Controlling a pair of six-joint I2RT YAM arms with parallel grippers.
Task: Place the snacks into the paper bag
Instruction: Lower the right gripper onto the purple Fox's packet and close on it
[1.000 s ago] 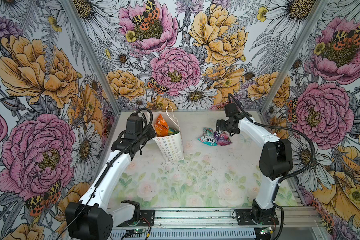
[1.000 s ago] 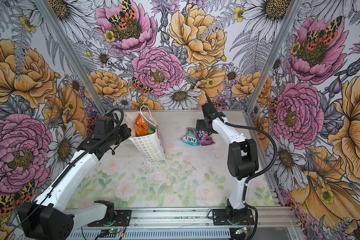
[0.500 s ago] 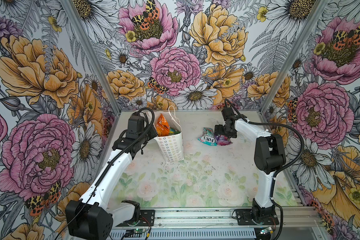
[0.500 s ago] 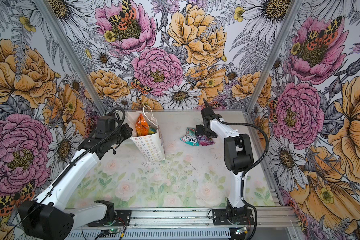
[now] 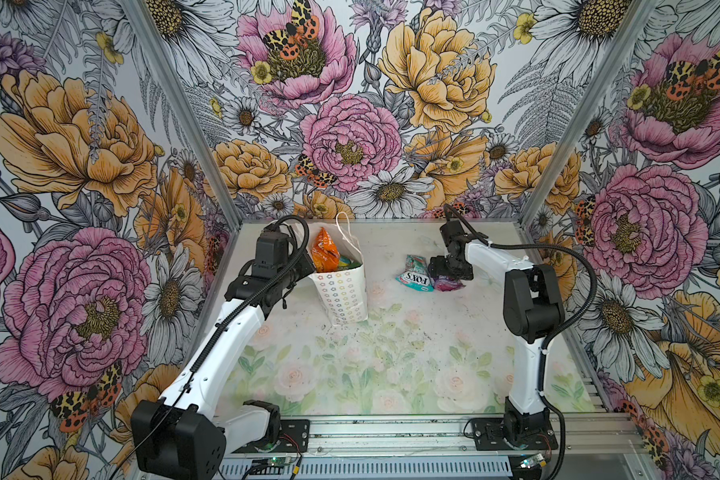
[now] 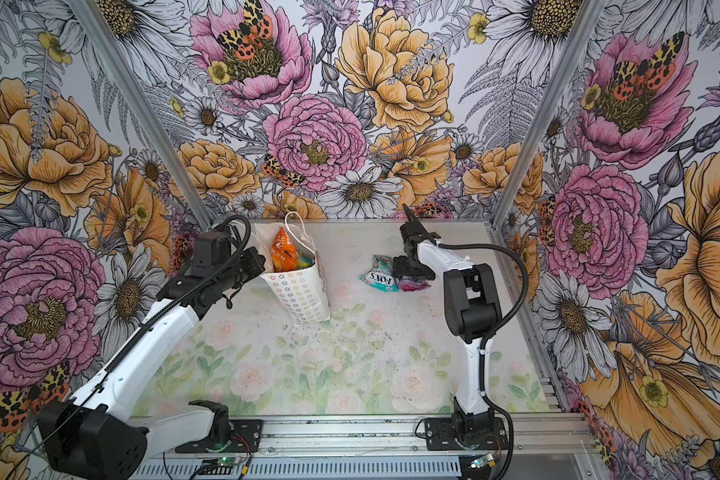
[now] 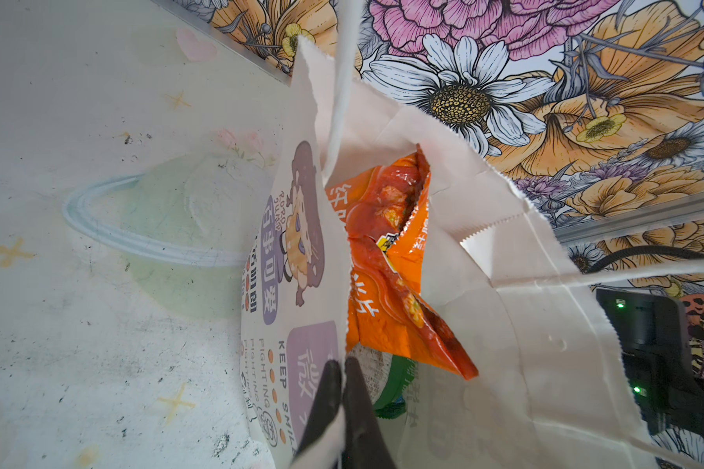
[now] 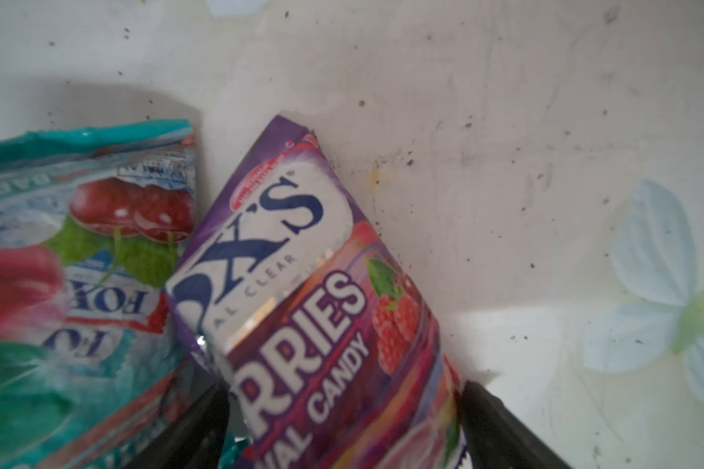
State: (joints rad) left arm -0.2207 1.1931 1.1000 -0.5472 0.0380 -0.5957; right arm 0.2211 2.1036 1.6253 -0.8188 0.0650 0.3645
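I expect the purple packet to keep its pointed top (image 8: 288,143) sticking out stiffly when I lift it, because the packet bulges tightly across its printed side (image 8: 320,312).
The white paper bag (image 5: 341,295) (image 6: 304,295) stands upright at the back left. An orange snack packet (image 5: 324,253) (image 7: 391,292) sticks out of its mouth, and a green one (image 7: 399,385) lies below it. My left gripper (image 7: 342,365) (image 5: 308,270) is shut on the left side of the bag's rim. A teal FOX'S packet (image 5: 415,274) (image 8: 78,284) and a purple one (image 5: 447,284) (image 8: 322,304) lie side by side on the table. My right gripper (image 8: 342,387) (image 5: 449,272) is down over the purple packet, open, with one finger on each side of it.
The floral back wall (image 5: 391,195) runs close behind the bag and both packets. The right arm's elbow (image 5: 531,303) is folded up just right of the packets. The table surface (image 5: 371,365) has a pale flower print.
My right gripper has come down and slightly left over the purple packet, its jaws narrowing a little and its elbow folding closer. The left gripper and the bag have not moved.
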